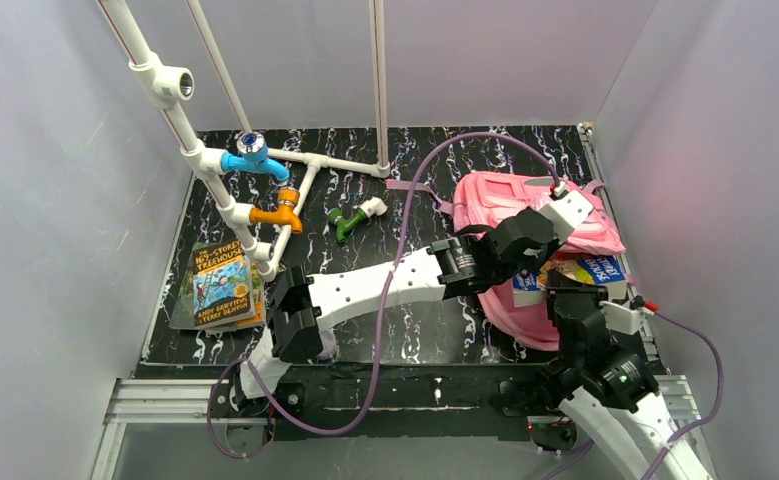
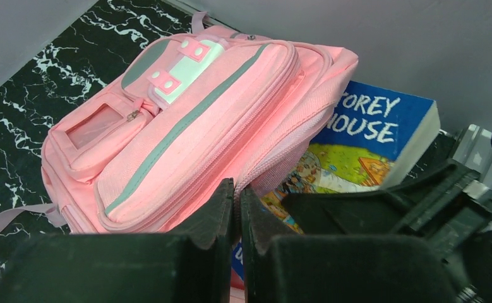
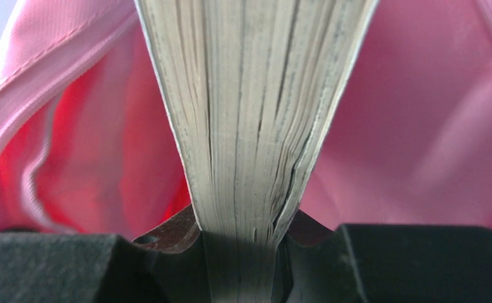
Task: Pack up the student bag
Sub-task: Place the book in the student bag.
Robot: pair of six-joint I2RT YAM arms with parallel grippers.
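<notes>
The blue book is sticking out past the pink bag's flap. Next, my right gripper pushes the book deeper inside before my left gripper brings the bag's flap down.
The pink student bag lies at the right of the black marbled table, its grey-trimmed front pockets facing up. My left gripper reaches across from the left, and its jaws are shut on the bag's zip edge, holding the flap up. A thick blue paperback book pokes out from under that flap. My right gripper is shut on the book's page edge, jaws on both covers. Pink bag lining surrounds the book.
A second paperback lies at the table's left edge. A white pipe frame with a blue tap and an orange tap fills the back left, and a green tap lies loose beside it. Grey walls enclose the table.
</notes>
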